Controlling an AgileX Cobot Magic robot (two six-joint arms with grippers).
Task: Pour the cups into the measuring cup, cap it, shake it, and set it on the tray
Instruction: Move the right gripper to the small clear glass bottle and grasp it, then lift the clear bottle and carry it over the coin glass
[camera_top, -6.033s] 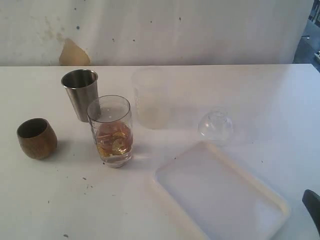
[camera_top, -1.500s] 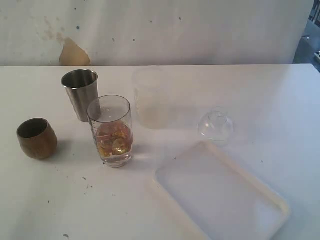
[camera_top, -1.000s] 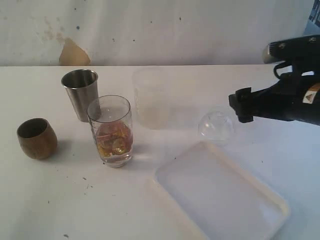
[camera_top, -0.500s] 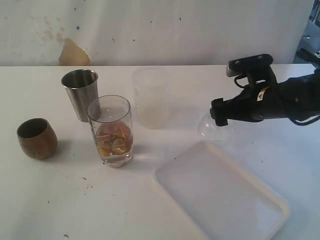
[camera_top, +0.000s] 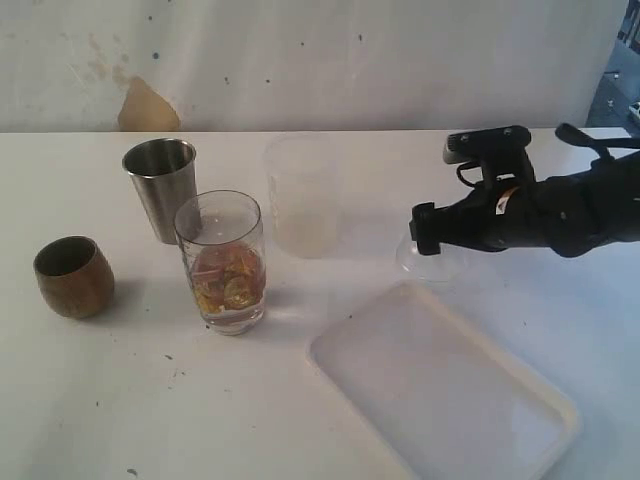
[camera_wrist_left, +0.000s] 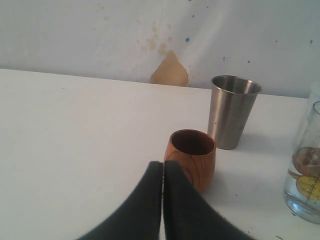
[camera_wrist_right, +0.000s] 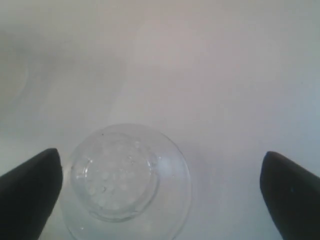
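Note:
The clear dome lid (camera_top: 432, 262) will come up in one piece when I lift, because the narrow round top (camera_wrist_right: 120, 176) is in the middle of the wide rim.
The clear measuring cup (camera_top: 222, 262), holding gold and brown pieces, stands left of centre. Behind it is the steel tumbler (camera_top: 160, 188), and the brown wooden cup (camera_top: 73, 277) sits at the far left. The clear dome lid (camera_top: 432, 262) rests on the table beyond the white tray (camera_top: 440, 385). My right gripper (camera_top: 428, 235) hovers just over the lid, open. In the right wrist view the dome lid (camera_wrist_right: 127, 182) lies between the wide-spread fingers (camera_wrist_right: 30, 195), nearer one side, untouched. My left gripper (camera_wrist_left: 163, 166) is shut and empty, close to the wooden cup (camera_wrist_left: 191, 157), with the steel tumbler (camera_wrist_left: 233, 111) and measuring cup (camera_wrist_left: 307, 170) beyond.
A frosted whitish container (camera_top: 305, 197) stands behind the measuring cup, between the tumbler and the lid. A wall runs along the table's far edge. The left arm is out of the exterior view.
The right arm came in from the right and moved left, lowering until its open gripper is over the dome lid. The cups, measuring cup and tray have not moved.

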